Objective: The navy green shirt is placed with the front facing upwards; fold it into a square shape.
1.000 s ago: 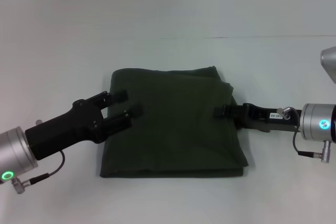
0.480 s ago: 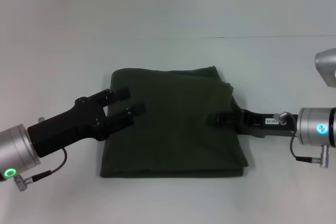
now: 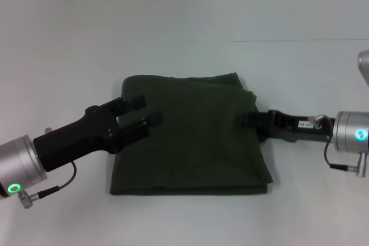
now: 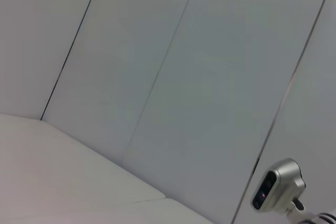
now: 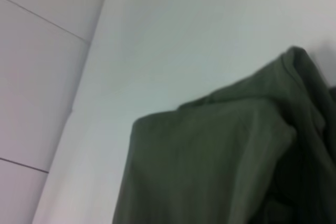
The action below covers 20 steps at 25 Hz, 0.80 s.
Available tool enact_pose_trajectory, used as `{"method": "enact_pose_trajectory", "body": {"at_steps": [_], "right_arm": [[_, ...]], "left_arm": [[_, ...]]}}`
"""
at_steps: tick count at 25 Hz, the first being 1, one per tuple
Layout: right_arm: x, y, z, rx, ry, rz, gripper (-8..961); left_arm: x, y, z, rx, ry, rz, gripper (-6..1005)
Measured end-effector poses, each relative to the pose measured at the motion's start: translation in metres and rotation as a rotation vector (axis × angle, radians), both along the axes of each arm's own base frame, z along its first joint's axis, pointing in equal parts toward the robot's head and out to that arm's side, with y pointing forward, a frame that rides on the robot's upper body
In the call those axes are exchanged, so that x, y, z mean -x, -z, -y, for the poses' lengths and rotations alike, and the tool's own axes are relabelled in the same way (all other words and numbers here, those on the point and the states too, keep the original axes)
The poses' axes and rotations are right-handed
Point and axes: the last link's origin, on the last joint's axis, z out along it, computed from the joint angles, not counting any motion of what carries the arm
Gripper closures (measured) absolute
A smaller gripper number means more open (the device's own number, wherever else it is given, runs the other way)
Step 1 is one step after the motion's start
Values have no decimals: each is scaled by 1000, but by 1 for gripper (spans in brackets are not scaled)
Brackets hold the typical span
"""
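Next, my right gripper pulls the top layer's far corner [image 3: 252,94] toward the shirt's back edge [image 3: 233,76] to make the fold square, because that corner slants short of the shirt's back edge.
The navy green shirt [image 3: 193,136] lies folded into a rough square in the middle of the white table, with no lettering showing. Its right side is bunched into thicker layers. My left gripper [image 3: 142,114] reaches in from the lower left, open, with its fingertips over the shirt's left edge and nothing between them. My right gripper [image 3: 247,119] comes in from the right, its tip resting at the shirt's right edge. The right wrist view shows a folded corner of the shirt [image 5: 220,161] on the table; the left wrist view shows mostly wall panels.
The white table [image 3: 184,217] surrounds the shirt on all sides. A seam line runs across it behind the shirt [image 3: 277,41]. A silver camera-like part [image 4: 277,184] shows at the edge of the left wrist view.
My right gripper rose slightly at the shirt's right edge. My left gripper crept slightly further onto the left edge. The shirt kept its shape.
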Motion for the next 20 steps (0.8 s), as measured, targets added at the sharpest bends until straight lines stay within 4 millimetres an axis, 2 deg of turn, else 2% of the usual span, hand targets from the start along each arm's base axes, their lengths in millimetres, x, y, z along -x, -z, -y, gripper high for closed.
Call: {"method": "enact_pose_trajectory", "body": {"at_steps": [12, 15, 16, 20], "right_arm": [[1, -20, -7, 18, 48, -30, 269], [5, -16, -9, 32, 40, -23, 269], [12, -2, -10, 48, 26, 13, 269], [12, 0, -11, 45, 27, 25, 270]], "left_arm": [[1, 0, 1, -7, 5, -6, 326], [2, 0, 2, -12, 9, -10, 326], [1, 0, 1, -13, 10, -11, 327], [0, 1, 1, -10, 14, -12, 327]]}}
